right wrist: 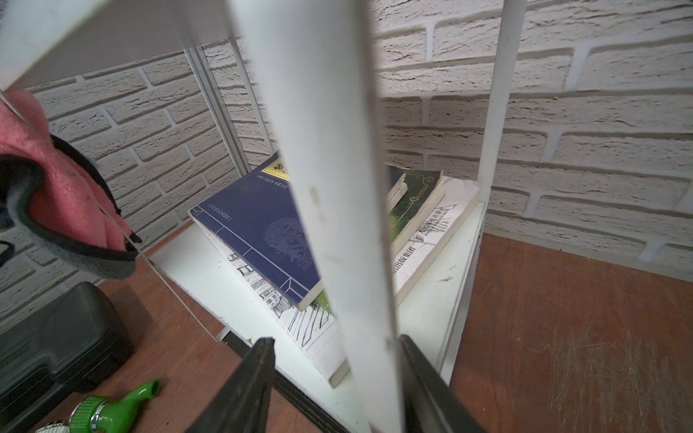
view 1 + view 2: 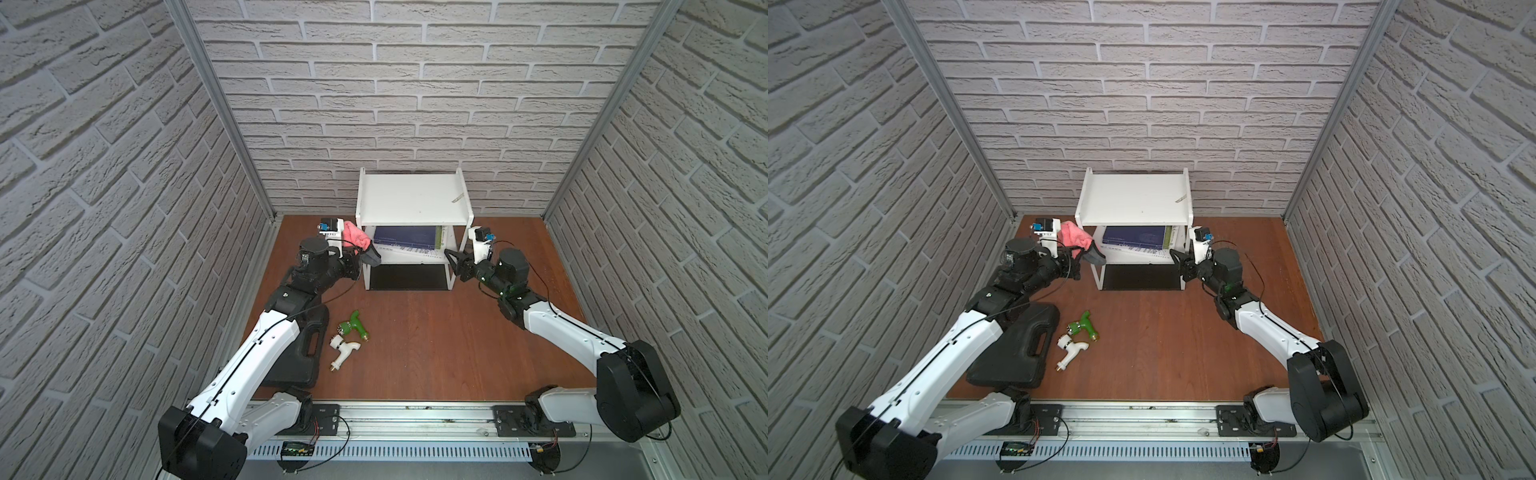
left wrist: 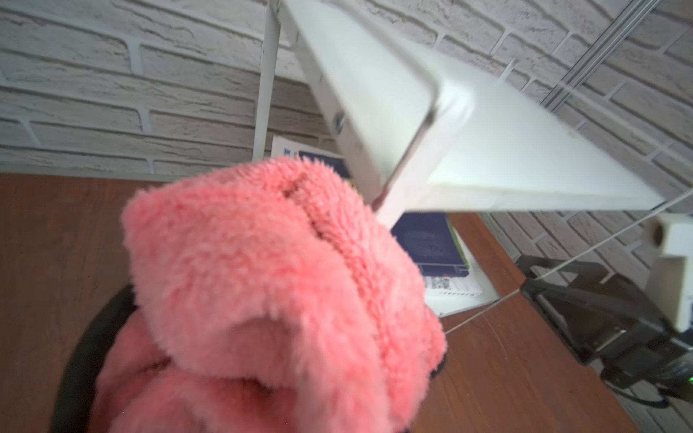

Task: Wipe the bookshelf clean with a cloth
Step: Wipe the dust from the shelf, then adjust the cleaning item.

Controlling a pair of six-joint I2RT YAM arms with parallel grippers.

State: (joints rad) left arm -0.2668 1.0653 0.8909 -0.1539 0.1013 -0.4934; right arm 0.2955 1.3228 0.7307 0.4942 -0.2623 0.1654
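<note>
My left gripper is out of reach of the bookshelf's side (image 2: pixel 466 214) by my right gripper, so my right gripper should take the cloth (image 2: pixel 357 234) before wiping there.
The white bookshelf (image 2: pixel 411 199) (image 2: pixel 1133 199) stands against the back wall. The cloth (image 2: pixel 355 235) (image 2: pixel 1073 235), pink with a grey side and dark edging, is bunched in my left gripper (image 2: pixel 358 254) (image 2: pixel 1074 251), which is shut on it just off the shelf's front left corner. In the left wrist view the cloth (image 3: pixel 270 281) hides the fingers, with the top board's corner (image 3: pixel 412 123) right behind it. My right gripper (image 2: pixel 451 257) (image 2: pixel 1177 258) (image 1: pixel 336 340) is open astride the front right leg (image 1: pixel 330 187); one finger touches it, the other stands apart.
Books (image 2: pixel 403 239) (image 1: pixel 262 232) lie on the middle shelf and a small scrap (image 2: pixel 457 199) on the top board. A black case (image 2: pixel 299 353) lies under the left arm, with a green tap (image 2: pixel 353 326) and a white tap (image 2: pixel 343 349) beside it. Brick walls close three sides.
</note>
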